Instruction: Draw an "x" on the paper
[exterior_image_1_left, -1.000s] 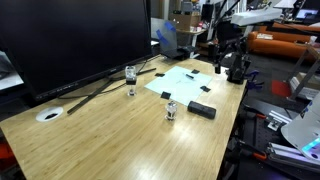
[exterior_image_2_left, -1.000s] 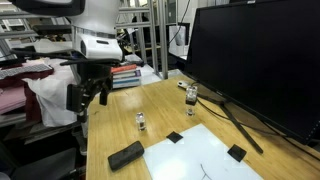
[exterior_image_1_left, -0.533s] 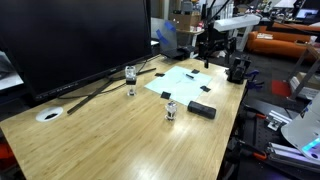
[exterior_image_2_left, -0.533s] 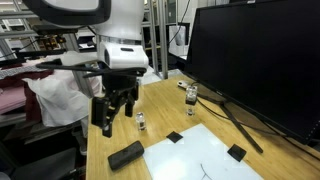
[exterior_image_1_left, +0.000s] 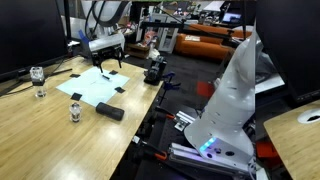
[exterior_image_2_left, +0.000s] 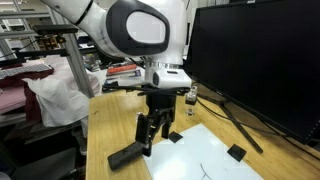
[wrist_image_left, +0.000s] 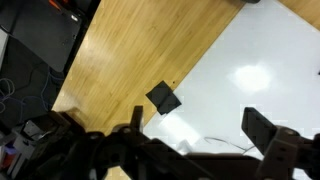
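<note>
I should center my gripper over the marker (exterior_image_1_left: 102, 73) before I draw the x, because my gripper is empty above the paper's corner (wrist_image_left: 164, 98) and the marker lies farther in.
The paper (wrist_image_left: 250, 70) is a large white sheet lying flat on the wooden table (wrist_image_left: 130, 45). It also shows in both exterior views (exterior_image_1_left: 90, 87) (exterior_image_2_left: 205, 162). Black tape pieces (wrist_image_left: 164, 98) (exterior_image_2_left: 237, 153) hold its corners. A thin dark curved stroke (wrist_image_left: 225, 143) is on the sheet. My gripper (wrist_image_left: 197, 125) hangs over the paper's corner with its two fingers spread apart and nothing visibly between them. It shows above the sheet's edge in both exterior views (exterior_image_2_left: 151, 135) (exterior_image_1_left: 108, 60).
A black oblong block (exterior_image_2_left: 126, 155) (exterior_image_1_left: 110, 111) lies on the table beside the paper. Small clear bottles (exterior_image_1_left: 75, 111) (exterior_image_1_left: 38, 76) (exterior_image_2_left: 191, 96) stand nearby. A large dark monitor (exterior_image_2_left: 260, 60) is behind the paper. The white robot base (exterior_image_1_left: 235, 95) is past the table's edge.
The arm has swung in from beyond the table's edge to over the paper's corner. One exterior view now shows the scene from a different angle.
</note>
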